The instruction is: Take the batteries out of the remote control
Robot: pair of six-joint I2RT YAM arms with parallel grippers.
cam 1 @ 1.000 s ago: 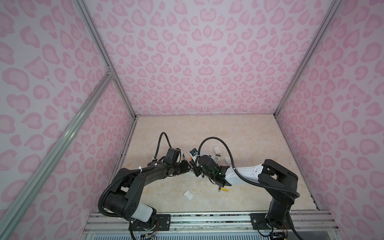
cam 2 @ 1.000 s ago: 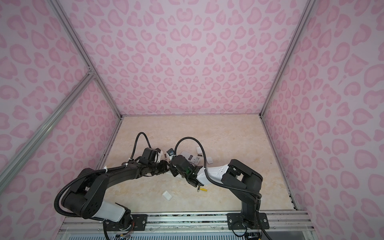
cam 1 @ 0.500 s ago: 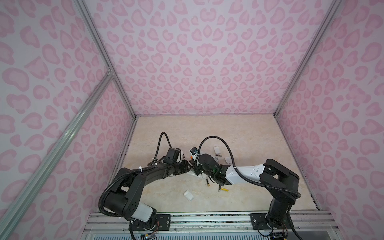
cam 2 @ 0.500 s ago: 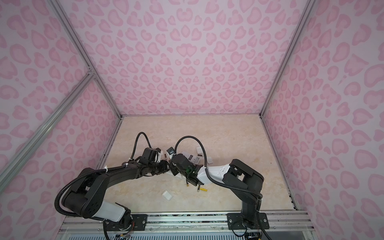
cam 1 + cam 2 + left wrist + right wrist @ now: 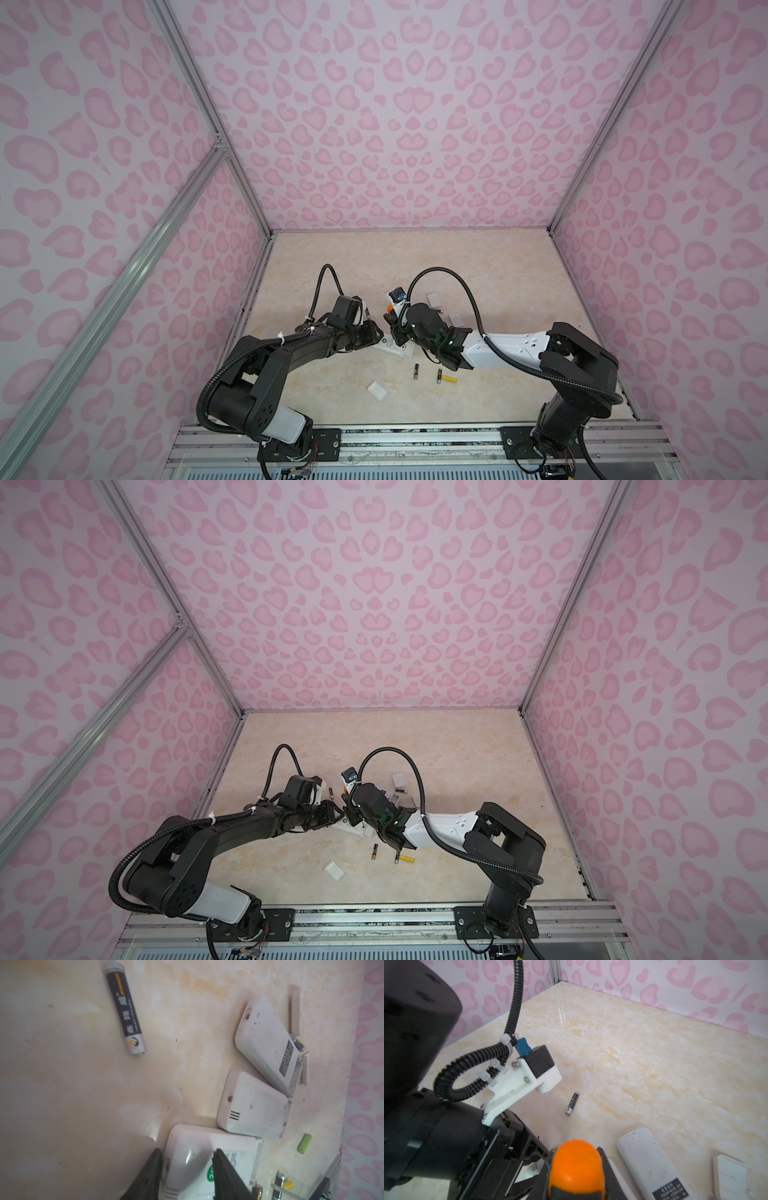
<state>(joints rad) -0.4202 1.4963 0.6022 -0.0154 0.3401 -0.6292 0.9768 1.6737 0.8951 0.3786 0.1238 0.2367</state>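
Observation:
My right gripper should go on moving the screwdriver to open space (image 5: 328, 1106) beyond the green battery and let go there, since loose batteries (image 5: 416, 371) lie clear of the white remotes.
My left gripper (image 5: 187, 1151) is shut on the end of a white remote control (image 5: 209, 1167), which lies on the table between the two arms (image 5: 395, 350). My right gripper (image 5: 576, 1152) is shut on the orange-and-black screwdriver handle (image 5: 577, 1169), right over that remote (image 5: 392, 328). Loose batteries lie on the table. Two black ones (image 5: 416, 371) (image 5: 439, 375) and a yellow one (image 5: 450, 378) are in front of the remote. Another black one (image 5: 124, 1009) (image 5: 572, 1103) lies beyond my left wrist. A green one (image 5: 304, 1143) lies apart. The remote's battery bay is hidden.
Two other white remotes (image 5: 264, 1043) (image 5: 251, 1105) lie close behind the held one. Small white covers sit in front (image 5: 378, 390) and behind my right arm (image 5: 433, 298) (image 5: 456, 319). Pink patterned walls close in the table on three sides.
A black battery has come to lie on the table in front of the remote, next to the earlier pair. Both grippers keep their holds; the left has barely moved, but the right has moved up and to the right.

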